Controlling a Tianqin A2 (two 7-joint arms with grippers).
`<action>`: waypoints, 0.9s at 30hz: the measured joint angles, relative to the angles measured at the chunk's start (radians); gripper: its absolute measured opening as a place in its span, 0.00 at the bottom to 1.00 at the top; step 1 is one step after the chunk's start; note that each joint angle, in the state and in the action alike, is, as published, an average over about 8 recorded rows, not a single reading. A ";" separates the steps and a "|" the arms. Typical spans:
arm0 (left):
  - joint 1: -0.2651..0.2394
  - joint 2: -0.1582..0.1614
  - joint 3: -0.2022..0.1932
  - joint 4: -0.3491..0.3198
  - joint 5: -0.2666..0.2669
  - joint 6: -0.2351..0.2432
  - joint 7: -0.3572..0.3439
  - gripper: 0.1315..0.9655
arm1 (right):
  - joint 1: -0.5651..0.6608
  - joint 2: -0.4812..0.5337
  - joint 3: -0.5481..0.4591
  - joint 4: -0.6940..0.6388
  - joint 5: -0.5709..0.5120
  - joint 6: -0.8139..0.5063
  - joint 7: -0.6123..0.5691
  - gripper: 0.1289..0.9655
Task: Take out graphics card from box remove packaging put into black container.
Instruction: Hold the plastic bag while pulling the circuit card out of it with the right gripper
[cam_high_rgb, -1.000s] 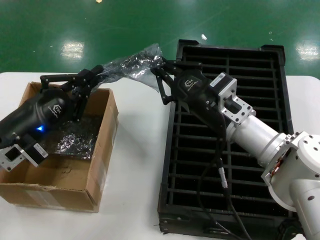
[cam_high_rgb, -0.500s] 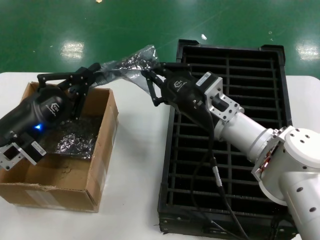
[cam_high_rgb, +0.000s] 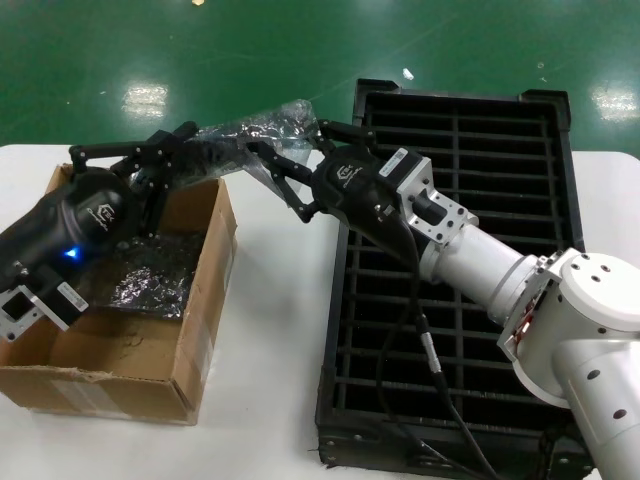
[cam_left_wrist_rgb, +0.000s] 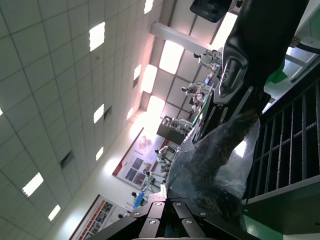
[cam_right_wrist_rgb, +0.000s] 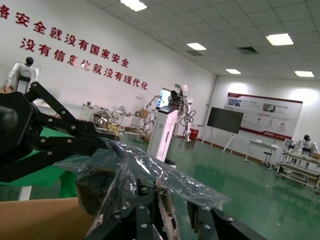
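Note:
The bag's loose edge (cam_right_wrist_rgb: 207, 195) is spread over the open fingers of my right gripper, so my right gripper should move in and close only on the graphics card's metal bracket (cam_right_wrist_rgb: 167, 205).
The packaging (cam_high_rgb: 250, 135), a crinkly translucent bag with the dark graphics card inside, hangs in the air between the box (cam_high_rgb: 205, 330) and the black container (cam_high_rgb: 335, 330). My left gripper (cam_high_rgb: 185, 155) is shut on the bag's end above the box's far corner; it also shows in the left wrist view (cam_left_wrist_rgb: 175, 200), with the bag (cam_left_wrist_rgb: 215, 165) stretching away from it. My right gripper (cam_high_rgb: 288, 137) is open, its fingers straddling the bag's other end. In the right wrist view the gripper (cam_right_wrist_rgb: 170, 205) has the bag (cam_right_wrist_rgb: 150, 170) and a card edge between its fingers.
More crinkly plastic (cam_high_rgb: 150, 270) lies inside the box. The black container's ribbed slots (cam_high_rgb: 470, 290) run under my right arm. White table (cam_high_rgb: 270, 350) lies between box and container. Green floor (cam_high_rgb: 200, 60) is beyond the table.
My right gripper has moved left along the bag toward my left gripper, and now straddles it. The left gripper has kept its hold and shifted slightly left.

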 joint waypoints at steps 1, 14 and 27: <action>0.002 0.000 0.000 -0.003 0.000 -0.001 -0.001 0.01 | -0.002 0.000 0.002 0.003 -0.002 0.000 0.002 0.15; 0.018 0.002 0.001 -0.033 -0.005 0.006 -0.025 0.01 | 0.008 -0.001 0.009 -0.025 0.045 -0.012 -0.031 0.39; 0.011 0.004 0.002 -0.030 -0.005 0.005 -0.027 0.01 | 0.031 -0.001 -0.017 -0.070 0.106 -0.026 -0.072 0.33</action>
